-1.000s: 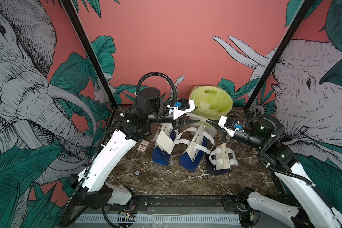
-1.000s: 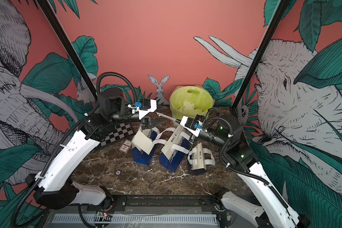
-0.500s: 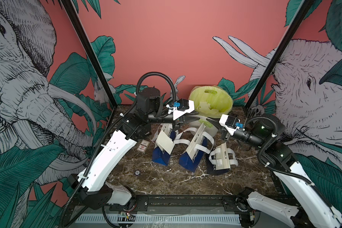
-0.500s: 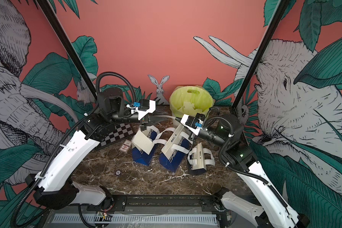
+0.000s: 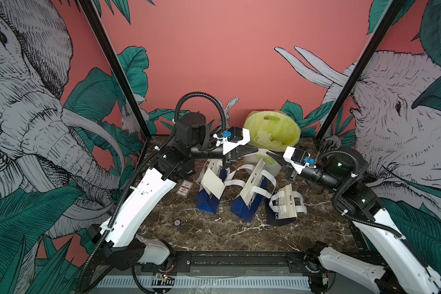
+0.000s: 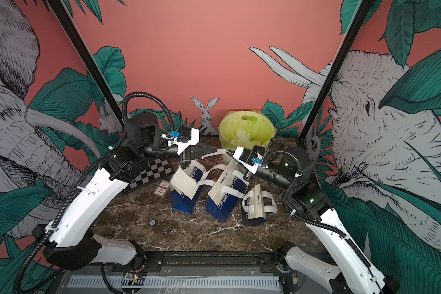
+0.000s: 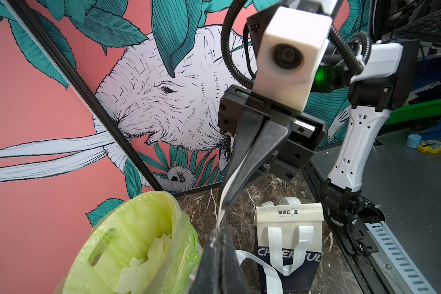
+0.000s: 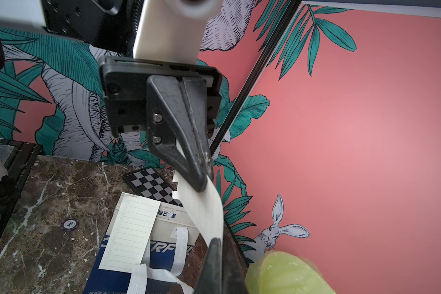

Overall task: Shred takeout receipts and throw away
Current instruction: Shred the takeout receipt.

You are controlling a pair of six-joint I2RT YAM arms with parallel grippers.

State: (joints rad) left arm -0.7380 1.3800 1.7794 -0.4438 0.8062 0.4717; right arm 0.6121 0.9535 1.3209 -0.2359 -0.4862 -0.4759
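Observation:
The receipt bends across the gap between the robot's grippers, so the right gripper should open and grab the receipt's edge next to the left gripper's fingers before the robot tears it.
A takeout receipt, a narrow white lined strip with a torn edge, hangs in the air between my two grippers just in front of the bin. My left gripper is shut on one end of it. My right gripper has the other end between jaws that stand almost together. In both top views the strip spans the small gap between the fingertips, above the bags. A second lined receipt lies against the leftmost blue bag. The lime-green lined bin holds several torn paper pieces.
Three blue-and-cream bags with white strap handles stand in a row on the marble table; the right one lies lowest. A red-and-white card, a poker chip and a checkerboard sit at the left. Walls close in on both sides.
My left gripper's jaws, open a second ago, have closed on the strip that the right gripper holds out. Both arms have barely shifted.

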